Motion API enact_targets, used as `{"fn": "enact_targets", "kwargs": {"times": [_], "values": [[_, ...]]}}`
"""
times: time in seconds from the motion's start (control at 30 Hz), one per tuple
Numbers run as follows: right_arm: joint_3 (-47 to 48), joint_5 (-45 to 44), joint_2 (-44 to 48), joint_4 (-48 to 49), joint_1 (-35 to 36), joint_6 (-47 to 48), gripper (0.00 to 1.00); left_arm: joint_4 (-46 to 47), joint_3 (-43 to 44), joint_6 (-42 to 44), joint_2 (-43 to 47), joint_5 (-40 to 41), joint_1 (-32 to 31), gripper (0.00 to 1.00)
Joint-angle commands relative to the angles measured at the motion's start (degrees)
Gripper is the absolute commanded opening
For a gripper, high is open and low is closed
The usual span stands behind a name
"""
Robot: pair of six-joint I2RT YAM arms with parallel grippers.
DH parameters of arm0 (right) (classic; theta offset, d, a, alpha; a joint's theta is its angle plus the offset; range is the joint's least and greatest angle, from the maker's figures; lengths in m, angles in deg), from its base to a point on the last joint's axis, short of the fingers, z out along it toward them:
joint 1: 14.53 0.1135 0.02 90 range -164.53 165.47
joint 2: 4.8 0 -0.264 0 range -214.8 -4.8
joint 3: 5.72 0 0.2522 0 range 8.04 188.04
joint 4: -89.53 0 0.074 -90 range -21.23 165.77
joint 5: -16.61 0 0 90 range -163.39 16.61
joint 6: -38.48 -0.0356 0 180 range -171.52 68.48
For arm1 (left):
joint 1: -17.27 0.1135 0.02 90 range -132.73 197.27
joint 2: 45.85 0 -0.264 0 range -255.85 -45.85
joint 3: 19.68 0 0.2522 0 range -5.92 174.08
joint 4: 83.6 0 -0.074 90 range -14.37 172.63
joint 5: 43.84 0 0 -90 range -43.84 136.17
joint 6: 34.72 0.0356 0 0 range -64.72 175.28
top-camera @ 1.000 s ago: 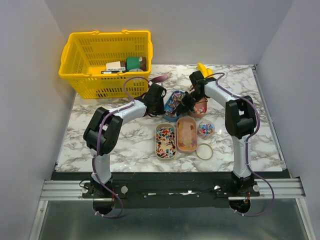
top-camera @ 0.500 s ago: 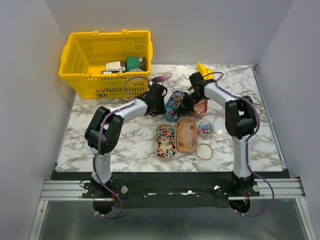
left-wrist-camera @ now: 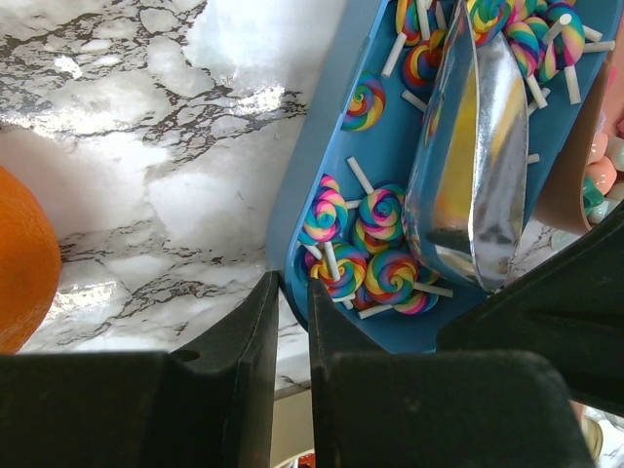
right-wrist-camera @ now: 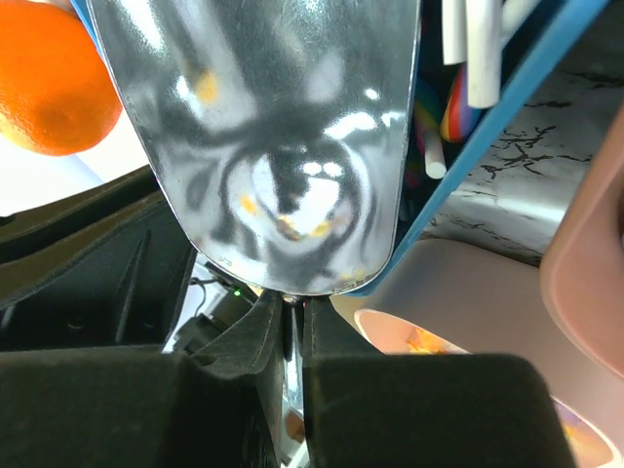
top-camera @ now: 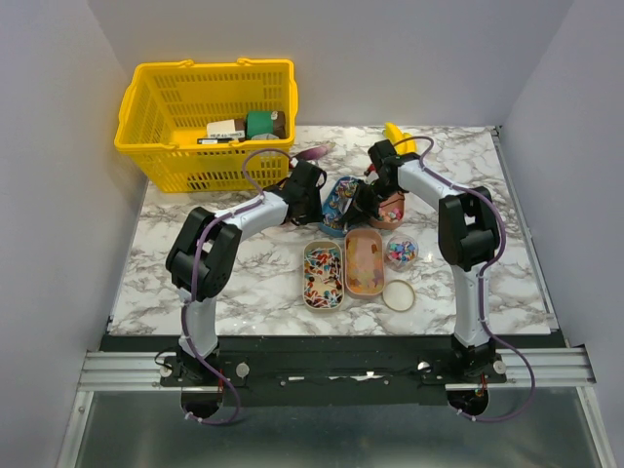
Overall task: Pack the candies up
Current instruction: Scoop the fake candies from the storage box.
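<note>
The blue tray's near rim (left-wrist-camera: 289,267) sits loosely in my left gripper's fingers; I should tighten them before my right gripper pushes the scoop into the lollipops.
Rainbow lollipop candies (left-wrist-camera: 375,210) lie in a blue tray (left-wrist-camera: 322,146), seen from above as the blue tray (top-camera: 338,200) at the table's middle back. My left gripper (left-wrist-camera: 291,312) is shut on the tray's near rim, one finger inside and one outside. A shiny metal scoop (left-wrist-camera: 468,166) rests in the tray among the lollipops. My right gripper (right-wrist-camera: 292,317) is shut on the handle of the scoop (right-wrist-camera: 273,127). Just right of the tray, small candies fill a pink bowl (top-camera: 390,208). More candies fill two oval boxes (top-camera: 323,275) (top-camera: 364,261) and a small round tub (top-camera: 400,252).
A yellow basket (top-camera: 156,127) with packets stands at the back left. An orange (left-wrist-camera: 19,258) sits left of the blue tray. A banana (top-camera: 395,135) lies at the back behind my right arm. A round lid (top-camera: 398,294) lies near the front.
My right gripper with the scoop has edged slightly left over the blue tray. My left gripper keeps its hold on the rim.
</note>
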Motion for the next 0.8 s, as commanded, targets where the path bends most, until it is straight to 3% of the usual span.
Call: {"fn": "enact_targets", "kwargs": {"times": [0.0, 0.77], "values": [[-2.1, -16.5, -4.0, -4.2, -1.9, 4.1, 0.01, -5.4, 0.3, 0.6, -1.7, 0.3, 0.8, 0.15], [-4.5, -21.4, -0.2, -4.2, 0.4, 5.1, 0.01, -5.8, 0.7, -0.3, -1.9, 0.3, 1.2, 0.14]]}}
